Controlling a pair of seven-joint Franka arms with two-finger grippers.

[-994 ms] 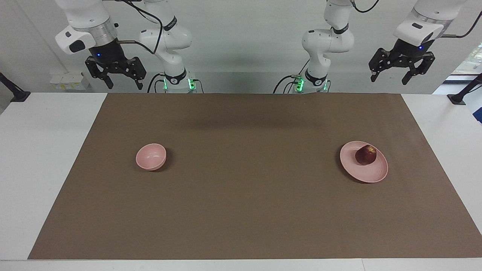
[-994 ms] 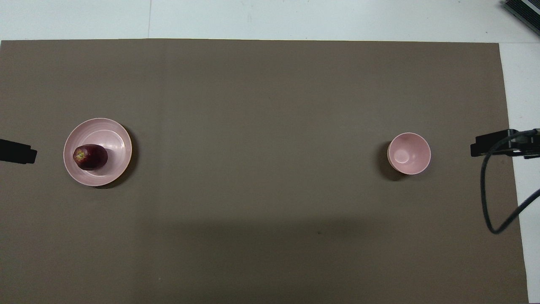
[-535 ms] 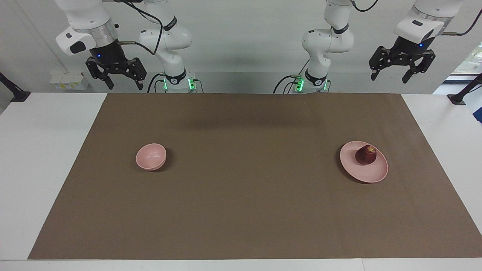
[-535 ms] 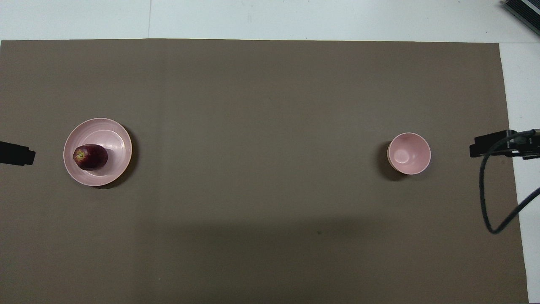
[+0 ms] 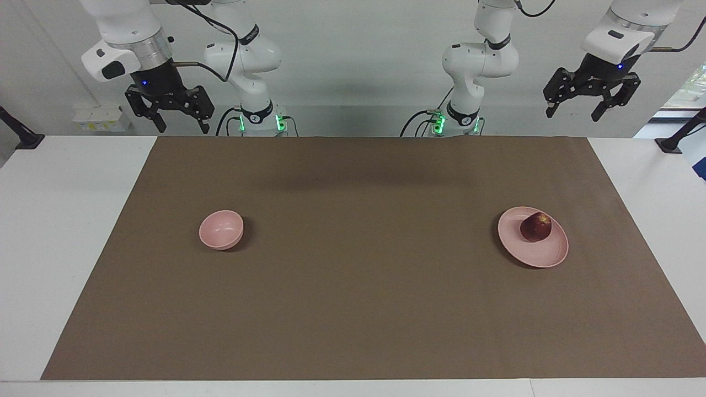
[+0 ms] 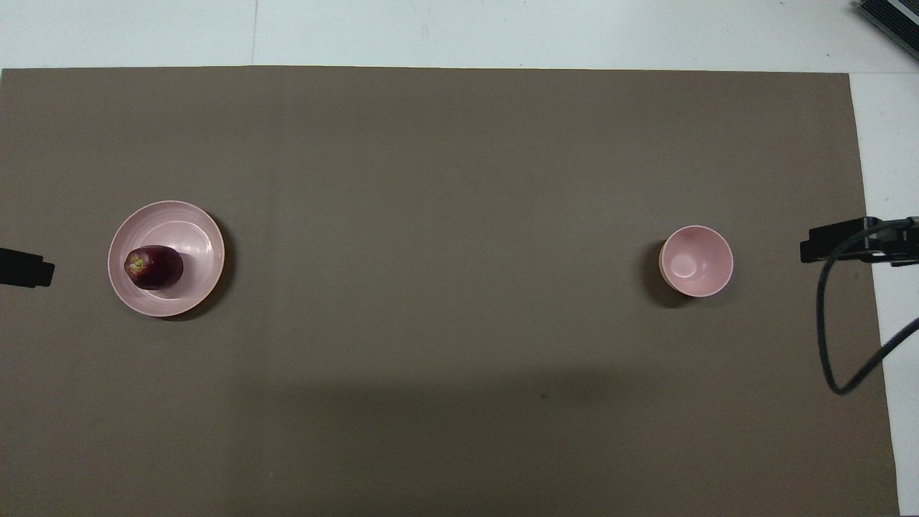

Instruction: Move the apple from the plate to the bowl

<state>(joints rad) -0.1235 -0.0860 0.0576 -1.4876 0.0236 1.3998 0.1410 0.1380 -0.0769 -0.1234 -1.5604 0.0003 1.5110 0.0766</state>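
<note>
My open left gripper should keep going down toward the dark red apple (image 6: 154, 267), which lies free on the plate (image 6: 197, 250) in front of it, until my fingers are on both sides of the apple.
The dark red apple (image 5: 536, 226) (image 6: 154, 267) lies on the pale pink plate (image 5: 543, 255) (image 6: 194, 226) toward the left arm's end of the table. The small pink bowl (image 5: 221, 230) (image 6: 696, 261) stands empty toward the right arm's end. My left gripper (image 5: 573, 114) hangs open and empty high up at the plate's end of the table, about level with the plate. My right gripper (image 5: 182, 126) hangs open and empty high up at the bowl's end of the table.
A brown mat (image 5: 364, 286) covers most of the white table (image 5: 60, 220). A black cable (image 6: 833, 345) loops from the right arm at the mat's edge. A dark object (image 6: 890, 18) sits at the table's farthest corner on the right arm's end.
The left gripper has drifted slightly outward, away from the plate's end of the mat. The right gripper has barely shifted. Apple, plate and bowl have not moved.
</note>
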